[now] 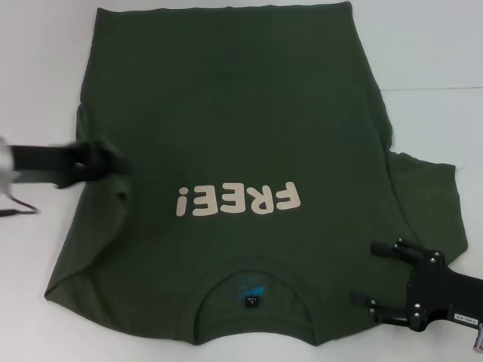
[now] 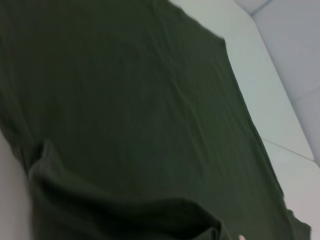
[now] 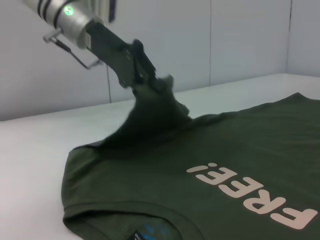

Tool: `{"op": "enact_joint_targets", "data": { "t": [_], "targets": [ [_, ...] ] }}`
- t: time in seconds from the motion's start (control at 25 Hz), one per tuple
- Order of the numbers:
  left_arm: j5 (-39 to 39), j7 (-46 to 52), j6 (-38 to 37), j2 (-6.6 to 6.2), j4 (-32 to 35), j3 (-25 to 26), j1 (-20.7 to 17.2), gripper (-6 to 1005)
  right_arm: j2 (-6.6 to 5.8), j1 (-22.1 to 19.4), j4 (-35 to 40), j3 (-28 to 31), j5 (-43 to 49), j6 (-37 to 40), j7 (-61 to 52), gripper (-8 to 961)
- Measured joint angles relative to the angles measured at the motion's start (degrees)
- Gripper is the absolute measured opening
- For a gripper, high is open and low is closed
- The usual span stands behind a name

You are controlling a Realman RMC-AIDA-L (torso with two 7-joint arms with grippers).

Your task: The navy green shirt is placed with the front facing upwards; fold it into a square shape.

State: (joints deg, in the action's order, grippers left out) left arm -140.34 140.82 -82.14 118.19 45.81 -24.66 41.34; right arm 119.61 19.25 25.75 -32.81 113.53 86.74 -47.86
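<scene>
I should carry the sleeve raised in a peak (image 1: 115,207) over the flat shirt next. My left gripper should move it inward until it reaches the exclamation mark (image 1: 182,201), then let go.
The navy green shirt (image 1: 241,113) lies front up on the white table, cream "FREE!" lettering (image 1: 240,200) on its chest and the collar (image 1: 253,283) at the near edge. My left gripper (image 1: 106,161) is shut on the shirt's left sleeve. In the right wrist view the left gripper (image 3: 162,85) holds that cloth up in a peak above the flat shirt (image 3: 240,145). The left wrist view shows dark shirt fabric (image 2: 125,100) with a bunched fold close by. My right gripper (image 1: 383,276) hovers open over the near right shoulder, nothing between its fingers.
The shirt's right sleeve (image 1: 430,196) lies spread flat toward the right edge. Bare white table (image 1: 438,45) surrounds the shirt at the back right and the left. A pale wall (image 3: 200,45) stands behind the table's far side.
</scene>
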Motion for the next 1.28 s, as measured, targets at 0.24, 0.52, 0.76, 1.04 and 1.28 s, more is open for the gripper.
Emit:
{"op": "enact_joint_targets", "data": {
  "t": [0.24,0.52,0.76,1.04,1.28],
  "targets": [
    [3.34,-2.1,5.39,2.54,-4.87,-0.19,-0.01,19,0.0,0.04,0.0,-0.13,0.02,0.12,0.05,928],
    [4.32,-3.16,9.55,2.85,-9.05,-0.24,-0.47,75,0.02,-0.25,0.0,-0.26,0.02,0.43,0.1,928],
    [6.68,-5.76,9.34,3.22,-10.38,-0.32,-0.85,159,0.09,-0.45,0.0,-0.28,0.02,0.55,0.14,927],
    [10.22,-8.04,6.03,2.24,-13.08,-0.32,-1.14,338,0.02,-0.57,0.0,0.0,0.02,0.55,0.14,927],
    [10.18,-6.98,8.72,0.35,-13.18,-0.31,-2.45,599,0.0,-0.56,0.0,0.03,0.02,0.54,0.14,928]
  ]
}}
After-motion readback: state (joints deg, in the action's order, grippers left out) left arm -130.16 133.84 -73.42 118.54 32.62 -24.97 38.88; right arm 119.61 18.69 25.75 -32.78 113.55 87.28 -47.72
